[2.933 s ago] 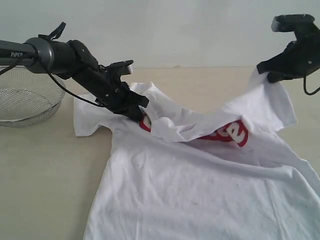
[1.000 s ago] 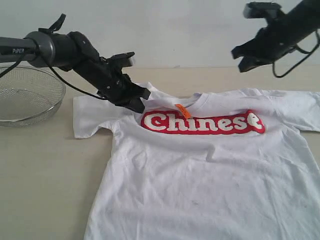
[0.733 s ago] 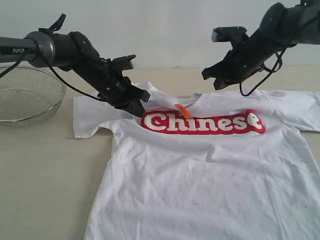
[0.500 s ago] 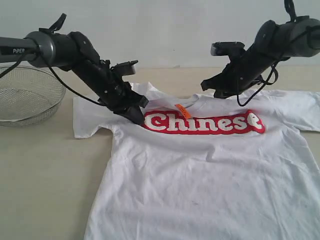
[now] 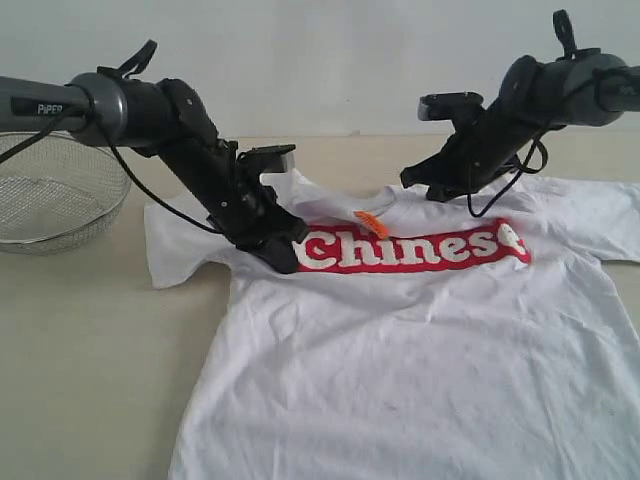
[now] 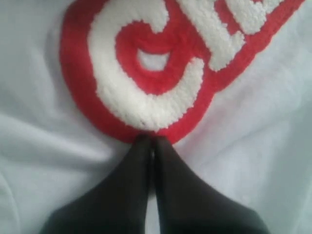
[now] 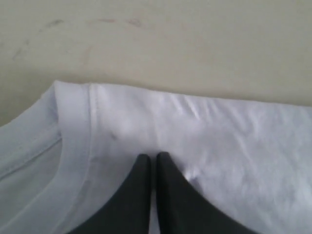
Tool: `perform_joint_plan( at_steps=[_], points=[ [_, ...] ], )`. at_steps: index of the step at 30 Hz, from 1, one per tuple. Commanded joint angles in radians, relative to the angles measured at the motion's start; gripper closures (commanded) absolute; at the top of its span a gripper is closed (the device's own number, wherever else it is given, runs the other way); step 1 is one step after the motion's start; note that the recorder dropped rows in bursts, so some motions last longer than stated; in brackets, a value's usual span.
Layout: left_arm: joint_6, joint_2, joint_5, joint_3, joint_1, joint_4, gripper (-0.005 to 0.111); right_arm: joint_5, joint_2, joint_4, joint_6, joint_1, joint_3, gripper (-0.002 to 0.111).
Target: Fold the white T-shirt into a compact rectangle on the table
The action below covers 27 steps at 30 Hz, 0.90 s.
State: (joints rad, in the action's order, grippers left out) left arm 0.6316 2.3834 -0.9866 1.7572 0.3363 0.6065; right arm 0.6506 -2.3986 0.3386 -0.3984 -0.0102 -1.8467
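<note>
My left gripper has to push the shoulder cloth [image 5: 305, 194] back toward the wall and flatten it before folding, because the T-shirt's collar with its orange tag [image 5: 372, 223] is sagging onto the red lettering.
The white T-shirt [image 5: 400, 350] lies spread on the table [image 5: 90, 350], its red lettering [image 5: 410, 248] facing up and a small orange tag [image 5: 370, 222] at the collar. My left gripper [image 5: 285, 260] is shut, its tips pressing on the cloth at the left end of the lettering. In the left wrist view the left gripper [image 6: 151, 141] touches the red edge of the first letter [image 6: 146, 83]. My right gripper [image 5: 425, 187] is shut and rests on the shoulder beside the collar. The right wrist view shows the right gripper [image 7: 152, 158] on white fabric [image 7: 234, 136] near the collar band [image 7: 73, 126].
A round silver wire-mesh basket [image 5: 50, 195] stands at the left edge of the table, behind the left arm. Bare tabletop [image 7: 170, 44] lies beyond the shirt's collar. A pale wall rises behind the table.
The shirt was laid flat and let go by the right gripper, which swung in and came down by the collar. The left gripper slid right onto the lettering's left end, nudging the cloth.
</note>
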Motion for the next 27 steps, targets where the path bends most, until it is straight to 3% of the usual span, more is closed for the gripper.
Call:
perform_joint_plan(
  at_steps=[1,7,18,20,27],
  points=[
    [-0.009,0.018,-0.069,-0.038,0.014,-0.022,0.102,0.021,-0.051,-0.195,0.172,0.001,-0.076,0.107],
    [-0.009,0.018,-0.081,-0.073,0.014,-0.025,0.102,0.063,-0.095,-0.392,0.301,0.003,-0.16,0.107],
    [-0.011,-0.022,-0.026,-0.067,0.001,-0.05,0.102,-0.002,-0.123,-0.431,0.415,0.095,-0.225,0.107],
    [-0.011,-0.064,-0.023,-0.045,-0.01,-0.048,0.102,0.062,-0.12,-0.419,0.413,0.098,-0.288,0.107],
    [-0.011,-0.146,0.209,0.082,-0.016,-0.046,0.102,0.257,-0.023,-0.408,0.314,0.094,-0.389,0.107]
  ],
)
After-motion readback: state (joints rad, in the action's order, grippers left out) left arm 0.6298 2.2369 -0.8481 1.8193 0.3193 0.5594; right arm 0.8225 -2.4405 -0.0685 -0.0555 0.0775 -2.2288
